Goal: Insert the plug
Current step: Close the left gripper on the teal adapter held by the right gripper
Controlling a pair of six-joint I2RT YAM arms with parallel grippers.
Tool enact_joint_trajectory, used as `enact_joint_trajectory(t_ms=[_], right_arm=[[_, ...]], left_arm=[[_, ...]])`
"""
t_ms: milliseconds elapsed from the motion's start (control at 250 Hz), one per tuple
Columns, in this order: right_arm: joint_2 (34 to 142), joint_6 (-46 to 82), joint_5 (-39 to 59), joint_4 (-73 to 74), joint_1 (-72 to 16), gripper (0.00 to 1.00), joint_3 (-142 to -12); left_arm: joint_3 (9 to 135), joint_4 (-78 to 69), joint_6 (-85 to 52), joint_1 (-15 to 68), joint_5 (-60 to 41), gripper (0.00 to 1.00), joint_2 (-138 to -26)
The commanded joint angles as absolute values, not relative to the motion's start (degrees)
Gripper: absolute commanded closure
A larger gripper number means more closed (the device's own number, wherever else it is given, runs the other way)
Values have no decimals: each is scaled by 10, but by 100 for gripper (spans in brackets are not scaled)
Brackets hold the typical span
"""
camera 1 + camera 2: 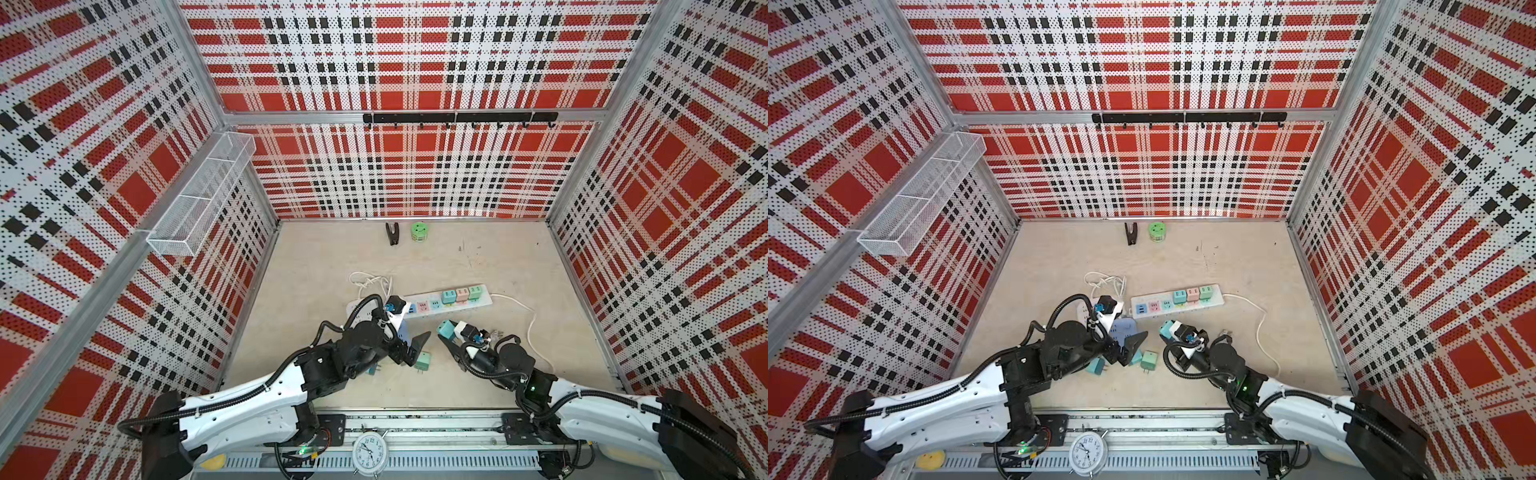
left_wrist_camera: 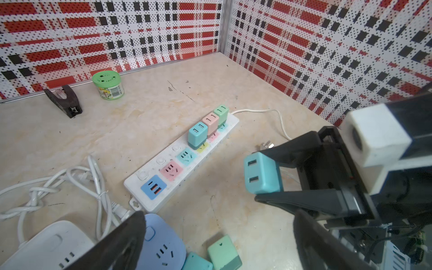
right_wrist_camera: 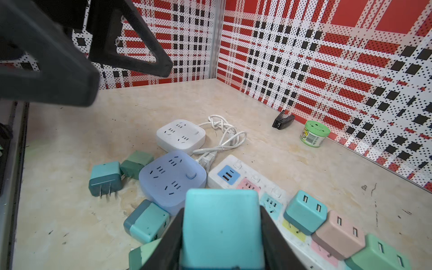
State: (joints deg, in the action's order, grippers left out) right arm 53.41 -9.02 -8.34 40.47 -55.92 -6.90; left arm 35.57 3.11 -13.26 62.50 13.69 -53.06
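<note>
My left gripper should keep moving toward the teal plug in my right gripper [image 1: 445, 328] until its fingers close, as the plug's slotted end [image 2: 254, 173] faces them and is free to take.
My right gripper [image 1: 444, 332] is shut on a teal plug [image 3: 222, 229], held in the air just short of the white power strip [image 2: 161, 161]; its prongs are hidden. That plug [image 2: 261, 175] also shows in the left wrist view, its two USB slots facing the camera. On the strip a teal [image 1: 448, 296], a pink [image 1: 462, 294] and a green plug [image 1: 475, 292] sit side by side. A pink socket [image 2: 171, 170] and a teal socket [image 2: 186, 156] stand free. My left gripper [image 2: 217, 224] is open, empty, above a loose green plug [image 2: 224, 253].
A blue square socket block [image 3: 173, 177] and a white one [image 3: 181, 135] with a coiled cable [image 3: 224, 135] lie left of the strip. Loose plugs [image 3: 105, 178] are scattered near them. A green jar [image 1: 419, 231] and a black clip [image 1: 391, 233] stand by the back wall.
</note>
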Motion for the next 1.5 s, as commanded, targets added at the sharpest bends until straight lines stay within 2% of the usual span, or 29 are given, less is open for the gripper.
enact_joint_trajectory(t_ms=[0, 108, 708, 1008, 1193, 1385, 1493], right_arm=[[542, -108, -70, 462, -564, 92, -82], [541, -106, -66, 460, -564, 95, -86], [543, -149, 7, 505, -568, 95, -89], [536, -145, 12, 524, -574, 96, -90], [542, -151, 12, 529, -574, 97, -96], [555, -145, 18, 549, -574, 97, -97], [567, -146, 17, 556, -574, 97, -101]], left_arm=[[376, 19, -124, 630, 124, 0, -549], [382, 19, -122, 631, 119, 0, -564], [417, 15, -139, 629, 82, 0, -617], [447, 16, -160, 623, 34, 5, -657], [447, 8, -183, 619, 0, 12, -660], [447, 1, -182, 618, -21, 28, -662], [450, 0, -181, 617, -26, 34, -665]])
